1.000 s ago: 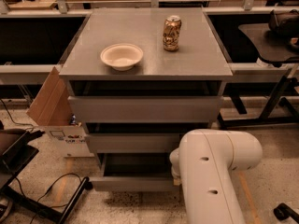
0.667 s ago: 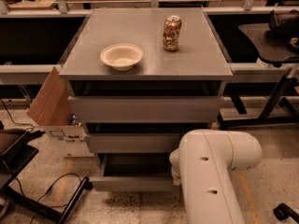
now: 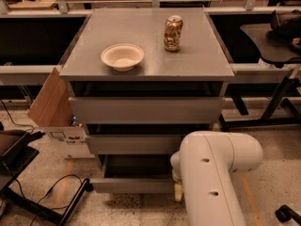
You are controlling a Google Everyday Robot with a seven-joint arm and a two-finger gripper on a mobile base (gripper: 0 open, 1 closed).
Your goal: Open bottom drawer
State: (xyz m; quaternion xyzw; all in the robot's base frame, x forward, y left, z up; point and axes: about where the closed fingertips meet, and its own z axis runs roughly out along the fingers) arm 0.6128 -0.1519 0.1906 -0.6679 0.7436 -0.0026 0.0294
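Observation:
My gripper will slide the bottom drawer [image 3: 135,185] straight out and find it empty when it pulls, since the dark gap [image 3: 137,167] behind the drawer front shows clear.
The grey cabinet [image 3: 146,65] has three drawers. The bottom drawer [image 3: 134,185] is the lowest one and stands pulled out toward me, its flat grey front forward of the two drawers above and its dark inside [image 3: 136,166] showing. My white arm [image 3: 211,173] reaches down in front of the drawer's right end. The gripper is hidden behind the arm; only a small pale piece [image 3: 178,192] shows at the drawer front's right edge.
A cream bowl [image 3: 122,56] and a gold can [image 3: 172,33] stand on the cabinet top. An open cardboard box [image 3: 56,112] sits left of the cabinet. Black cables [image 3: 51,192] and a black stand lie on the floor at left. Dark tables flank the cabinet.

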